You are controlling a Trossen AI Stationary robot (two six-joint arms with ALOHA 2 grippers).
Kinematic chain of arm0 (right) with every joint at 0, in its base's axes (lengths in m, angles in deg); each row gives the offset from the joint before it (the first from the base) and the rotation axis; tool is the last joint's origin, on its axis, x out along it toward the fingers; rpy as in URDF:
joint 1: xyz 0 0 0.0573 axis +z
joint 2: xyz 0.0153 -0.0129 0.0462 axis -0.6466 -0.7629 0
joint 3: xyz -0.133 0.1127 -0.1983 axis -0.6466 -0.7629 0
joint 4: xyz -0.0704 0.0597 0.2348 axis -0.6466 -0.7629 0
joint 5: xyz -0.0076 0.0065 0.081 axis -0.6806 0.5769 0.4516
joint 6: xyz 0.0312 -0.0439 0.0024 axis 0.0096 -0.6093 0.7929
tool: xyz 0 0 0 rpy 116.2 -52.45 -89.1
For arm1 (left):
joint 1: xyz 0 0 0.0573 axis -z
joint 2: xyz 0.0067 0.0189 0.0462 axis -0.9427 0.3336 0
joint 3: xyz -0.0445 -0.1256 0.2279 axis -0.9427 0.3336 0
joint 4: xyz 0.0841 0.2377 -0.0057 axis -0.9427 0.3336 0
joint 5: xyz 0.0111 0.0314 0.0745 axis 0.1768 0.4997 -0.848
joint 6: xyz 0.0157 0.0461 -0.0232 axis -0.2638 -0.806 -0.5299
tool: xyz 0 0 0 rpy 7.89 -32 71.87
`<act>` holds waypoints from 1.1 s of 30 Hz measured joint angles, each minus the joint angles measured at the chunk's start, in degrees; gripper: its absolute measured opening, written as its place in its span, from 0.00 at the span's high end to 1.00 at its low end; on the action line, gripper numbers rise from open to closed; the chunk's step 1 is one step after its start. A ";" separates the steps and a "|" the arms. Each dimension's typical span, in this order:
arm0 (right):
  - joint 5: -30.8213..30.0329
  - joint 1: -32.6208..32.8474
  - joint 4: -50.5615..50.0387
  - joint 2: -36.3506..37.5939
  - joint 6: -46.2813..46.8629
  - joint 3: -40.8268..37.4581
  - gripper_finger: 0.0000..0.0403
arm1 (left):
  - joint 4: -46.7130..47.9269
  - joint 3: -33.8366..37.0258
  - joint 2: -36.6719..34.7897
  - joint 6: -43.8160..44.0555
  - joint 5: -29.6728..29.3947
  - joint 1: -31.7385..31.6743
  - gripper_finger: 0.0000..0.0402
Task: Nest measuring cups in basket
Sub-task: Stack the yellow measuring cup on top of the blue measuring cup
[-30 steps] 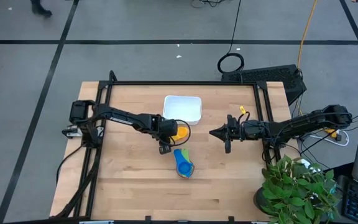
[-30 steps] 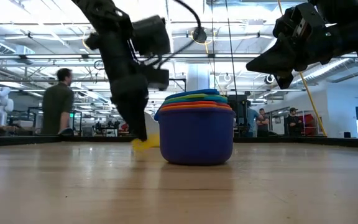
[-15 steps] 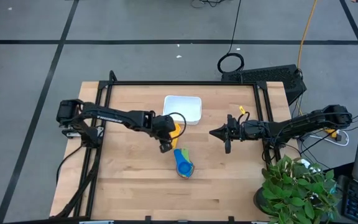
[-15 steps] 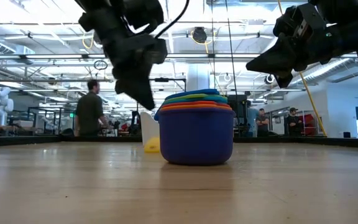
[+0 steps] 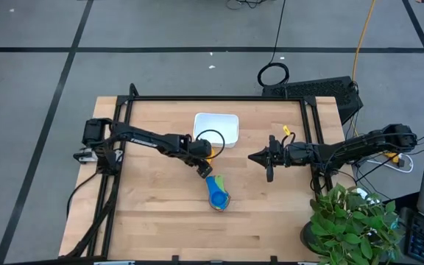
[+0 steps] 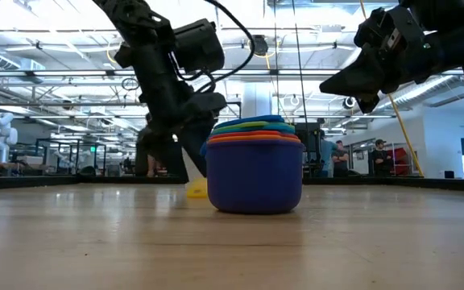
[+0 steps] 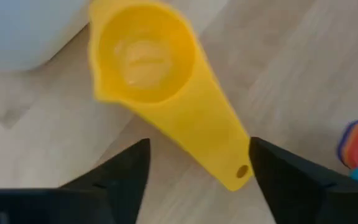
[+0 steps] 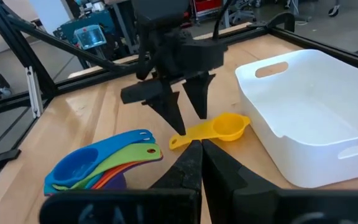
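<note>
The yellow measuring cup's handle (image 7: 219, 155) lies slanted across my left gripper's fingers. Next, I rise clear, then turn the gripper in line with the handle (image 7: 194, 127) before closing.
A yellow measuring cup (image 7: 145, 56) lies bowl up on the wooden table, close beside the white basket (image 5: 216, 115). My left gripper (image 7: 199, 149) is open just above it, fingers pointing down, one on each side of the handle's free end (image 7: 238, 174). The other measuring cups sit nested in a stack (image 5: 216, 197), the navy one at the bottom (image 6: 254, 181), on the table nearer the front edge. My right gripper (image 5: 251, 157) hangs shut above the table, right of centre, facing the left arm.
The basket (image 8: 291, 155) is at the middle of the table's far side. A black frame rail (image 5: 219, 98) runs along the far edge. A potted plant (image 5: 352, 221) overhangs the near right corner. People stand in the room behind (image 6: 377, 157).
My left gripper has opened and let go of the yellow cup. Half a second ago the cup already lay clear of the raised fingers; now it still lies flat on the table next to the basket. The gripper has moved down and a little to the right.
</note>
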 joint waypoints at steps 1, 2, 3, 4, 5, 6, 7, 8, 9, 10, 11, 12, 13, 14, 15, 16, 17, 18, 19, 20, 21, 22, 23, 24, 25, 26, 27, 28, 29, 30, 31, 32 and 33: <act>0.00 0.00 0.02 0.02 -0.06 0.01 1.00 | 0.05 0.00 0.21 1.22 -0.06 -0.04 0.29; 0.00 0.00 0.00 0.02 -0.07 0.01 1.00 | -0.23 0.00 0.27 2.74 -0.17 -0.04 0.25; 0.02 0.00 -0.18 0.01 -0.10 0.00 1.00 | -0.56 0.00 0.29 4.20 -0.44 -0.04 0.23; 0.02 0.00 -0.29 0.02 -0.24 -0.01 1.00 | -0.73 0.00 0.29 5.13 -1.05 -0.04 0.20; 0.02 0.00 -0.29 0.01 -0.29 -0.01 1.00 | -0.79 0.00 0.29 5.65 -1.87 -0.04 0.19; 0.02 0.00 -0.42 0.01 -0.46 -0.01 1.00 | -0.82 0.00 0.29 5.99 -2.79 -0.03 0.17; 0.02 0.00 -0.52 0.02 -0.50 -0.01 1.00 | -0.72 0.00 0.29 6.19 -3.36 0.02 0.17; 0.02 0.00 -0.51 0.02 -0.50 -0.01 1.00 | -0.56 0.00 0.29 6.53 -3.54 0.03 0.16; 0.02 0.00 -0.52 0.01 -0.54 -0.01 1.00 | -0.49 0.00 0.29 6.99 -3.67 0.02 0.16; 0.02 0.00 -0.51 0.02 -0.69 -0.01 1.00 | -0.49 0.00 0.29 7.56 -3.77 0.00 0.17; 0.02 0.00 -0.47 0.01 -0.72 -0.01 1.00 | -0.54 0.00 0.36 8.07 -3.99 0.03 0.17; 0.02 0.00 -0.45 0.02 -0.72 -0.01 1.00 | -0.66 0.00 0.42 8.53 -4.15 0.03 0.18; 0.02 0.00 -0.44 0.02 -0.72 -0.01 1.00 | -0.92 0.00 0.44 8.98 -4.17 0.06 0.19; 0.02 0.00 -0.39 0.02 -0.72 -0.01 1.00 | -1.20 0.00 0.44 9.44 -4.20 0.16 0.21; 0.02 0.00 -0.28 0.02 -0.72 -0.01 1.00 | -1.41 -0.04 0.44 9.64 -4.26 0.38 0.22; 0.00 0.00 -0.27 0.02 -0.72 -0.01 1.00 | -1.82 -0.13 0.44 9.64 -4.28 0.69 0.24; 0.00 0.00 -0.28 0.02 -0.72 -0.01 1.00 | -2.64 -0.13 0.44 9.55 -4.28 1.12 0.26; -0.02 0.00 -0.28 0.02 -0.70 -0.01 1.00 | -3.48 -0.17 0.44 9.39 -4.28 1.67 0.27; -0.02 0.00 -0.27 0.02 -0.71 -0.01 1.00 | -4.22 -0.17 0.44 9.36 -4.31 2.07 0.29; -0.02 0.00 -0.27 0.02 -0.71 -0.01 1.00 | -4.89 -0.20 0.44 9.39 -4.54 2.47 0.31; -0.03 0.00 -0.28 0.02 -0.72 -0.01 1.00 | -5.35 -0.20 0.44 9.45 -4.71 2.78 0.32; -0.04 0.00 -0.26 0.01 -0.71 -0.01 1.00 | -5.48 -0.21 0.44 9.47 -5.03 2.99 0.34; -0.04 0.00 -0.26 0.00 -0.70 -0.01 1.00 | -5.47 -0.22 0.44 9.54 -5.54 3.14 0.36; -0.04 0.00 -0.26 0.02 -0.72 -0.01 1.00 | -5.38 -0.22 0.44 9.74 -6.00 3.20 0.37; -0.04 0.00 -0.28 0.02 -0.72 -0.01 1.00 | -5.06 -0.22 0.44 10.04 -6.39 3.24 0.38; -0.05 0.00 -0.26 0.01 -0.71 -0.01 1.00 | -4.64 -0.22 0.44 10.09 -6.74 3.24 0.39; -0.07 0.00 -0.26 0.02 -0.70 -0.01 1.00 | -4.37 -0.22 0.44 10.34 -7.27 3.24 0.40; -0.07 0.00 -0.26 0.02 -0.69 -0.01 1.00 | -4.20 -0.22 0.44 10.52 -7.88 3.24 0.41; -0.07 0.00 -0.26 0.02 -0.65 -0.01 1.00 | -3.95 -0.22 0.44 10.69 -8.45 3.24 0.42; -0.08 0.00 -0.26 0.02 -0.64 -0.01 1.00 | -3.72 -0.22 0.44 10.71 -8.89 3.18 0.42; -0.09 0.00 -0.26 0.02 -0.64 -0.01 1.00 | -3.46 -0.22 0.44 10.71 -9.19 3.07 0.43; -0.09 0.00 -0.26 0.01 -0.63 -0.01 1.00 | -2.95 -0.22 0.44 10.73 -9.25 2.98 0.43; -0.09 0.00 -0.26 0.00 -0.61 -0.01 1.00 | -2.18 -0.22 0.44 10.78 -9.41 2.89 0.43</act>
